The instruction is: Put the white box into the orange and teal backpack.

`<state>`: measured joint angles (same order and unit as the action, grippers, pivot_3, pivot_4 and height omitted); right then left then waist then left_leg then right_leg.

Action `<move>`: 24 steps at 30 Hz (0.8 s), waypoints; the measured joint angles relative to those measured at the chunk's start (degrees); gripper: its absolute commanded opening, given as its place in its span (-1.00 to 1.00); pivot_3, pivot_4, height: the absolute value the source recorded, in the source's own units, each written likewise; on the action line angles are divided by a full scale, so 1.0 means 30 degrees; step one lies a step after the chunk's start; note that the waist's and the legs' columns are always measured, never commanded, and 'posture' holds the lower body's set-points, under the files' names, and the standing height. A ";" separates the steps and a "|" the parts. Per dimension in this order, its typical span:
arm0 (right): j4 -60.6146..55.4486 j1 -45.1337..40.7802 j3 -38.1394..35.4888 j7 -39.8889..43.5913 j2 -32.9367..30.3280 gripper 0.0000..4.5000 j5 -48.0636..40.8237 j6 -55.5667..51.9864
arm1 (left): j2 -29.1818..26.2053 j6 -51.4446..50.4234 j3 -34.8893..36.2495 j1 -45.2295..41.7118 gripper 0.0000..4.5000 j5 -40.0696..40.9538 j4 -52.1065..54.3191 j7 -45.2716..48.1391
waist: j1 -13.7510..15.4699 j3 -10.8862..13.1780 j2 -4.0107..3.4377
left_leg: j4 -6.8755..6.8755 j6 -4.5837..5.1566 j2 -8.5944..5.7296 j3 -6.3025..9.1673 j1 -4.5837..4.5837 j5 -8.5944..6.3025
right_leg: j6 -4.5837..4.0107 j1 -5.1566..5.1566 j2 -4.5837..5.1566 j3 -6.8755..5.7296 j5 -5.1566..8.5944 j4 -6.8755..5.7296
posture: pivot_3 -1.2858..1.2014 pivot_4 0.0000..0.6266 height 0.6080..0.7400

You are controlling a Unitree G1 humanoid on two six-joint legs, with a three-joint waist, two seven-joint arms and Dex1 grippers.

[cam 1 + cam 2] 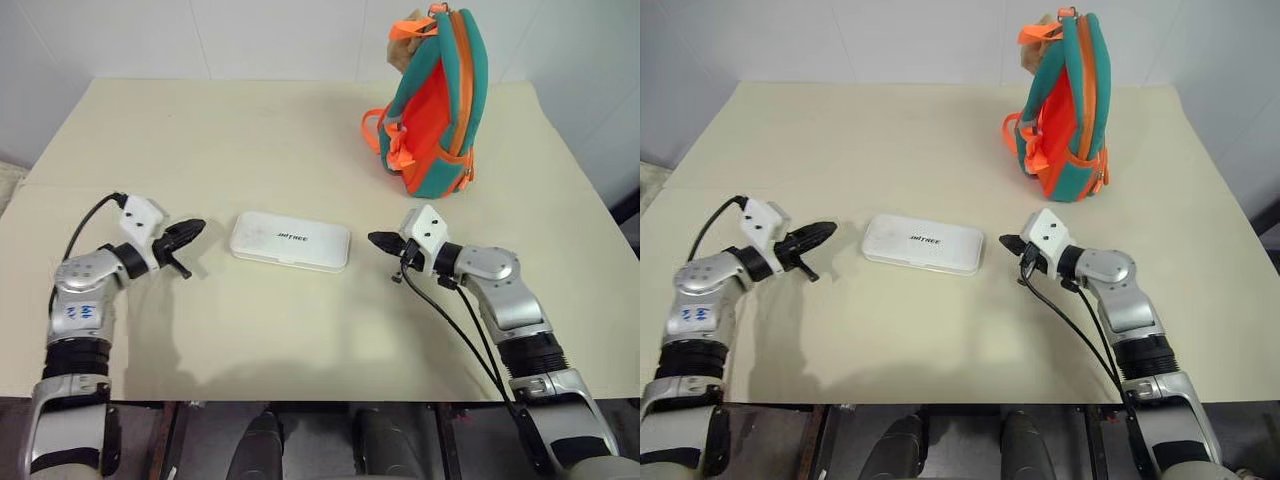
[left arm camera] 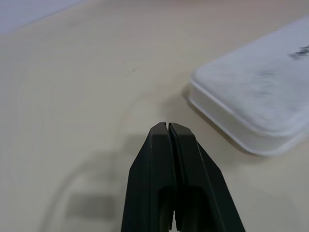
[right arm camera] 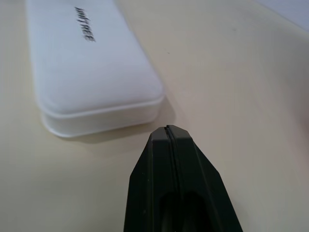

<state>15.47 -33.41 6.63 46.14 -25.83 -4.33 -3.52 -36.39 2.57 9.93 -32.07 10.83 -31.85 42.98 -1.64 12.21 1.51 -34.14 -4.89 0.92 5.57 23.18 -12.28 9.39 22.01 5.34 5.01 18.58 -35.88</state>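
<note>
My grippers should both press on the white box (image 1: 290, 241) at its ends (image 1: 345, 250) and pull it closer and straighter before they grasp it, because it slants and there is a gap between it and my shut right gripper.
The white box (image 1: 290, 240) lies flat on the beige table (image 1: 250, 140), near the front middle, dark lettering on its lid. My left gripper (image 1: 199, 228) is shut with nothing in it, its tip a short way off the box's left end (image 2: 251, 104). Off the box's right end (image 3: 96, 77), my right gripper (image 1: 373, 239) is also shut and holds nothing. Both point inward at the box without touching it. The orange and teal backpack (image 1: 437, 105) stands upright at the back right of the table, orange straps hanging on its left side.
A white wall (image 1: 250, 35) runs behind the table's far edge. The table's front edge (image 1: 300, 392) lies just below my arms. Black cables (image 1: 455, 330) trail from my right wrist over the tabletop.
</note>
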 measured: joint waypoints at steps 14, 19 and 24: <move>-0.0694 0.0083 0.0662 -0.0268 0.1300 -1.00 0.0461 -0.1079 | 0.1535 -0.0236 -0.1006 0.0602 -0.97 -0.0043 0.0416 0.0751 | -0.0141 0.0000 -0.0001 | 0.0007 -0.0028 0.0002 -0.0005 0.0031 0.0039 | -0.0001 0.0072 -0.0003 0.0012 0.0000 -0.0067 | 0.03 -0.52 1.00; -0.1597 0.0496 0.0619 -0.0045 0.1128 -1.00 0.0263 -0.1862 | 0.1212 -0.0966 -0.0662 0.2152 -0.97 0.0555 0.2287 0.1673 | -0.0114 -0.0001 -0.0002 | 0.0009 -0.0027 0.0000 -0.0008 0.0027 0.0040 | -0.0003 0.0069 0.0001 0.0018 -0.0001 -0.0067 | 0.03 -0.52 1.00; -0.2327 0.0925 0.0342 0.0304 0.0669 -1.00 -0.0053 -0.2597 | 0.1240 -0.1918 -0.0721 0.3284 -0.97 0.0903 0.4148 0.2011 | -0.0044 -0.0001 -0.0001 | 0.0009 -0.0025 0.0000 -0.0005 0.0026 0.0041 | -0.0004 0.0064 0.0000 0.0016 -0.0001 -0.0065 | 0.03 -0.52 1.00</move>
<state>8.49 -30.64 7.66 47.05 -23.83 -4.49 -11.31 -32.67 -3.19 7.77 -22.22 13.54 -19.41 49.01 -1.77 12.21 1.51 -34.11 -4.96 0.92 5.55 23.26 -12.15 9.38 22.21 5.34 5.06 18.58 -36.08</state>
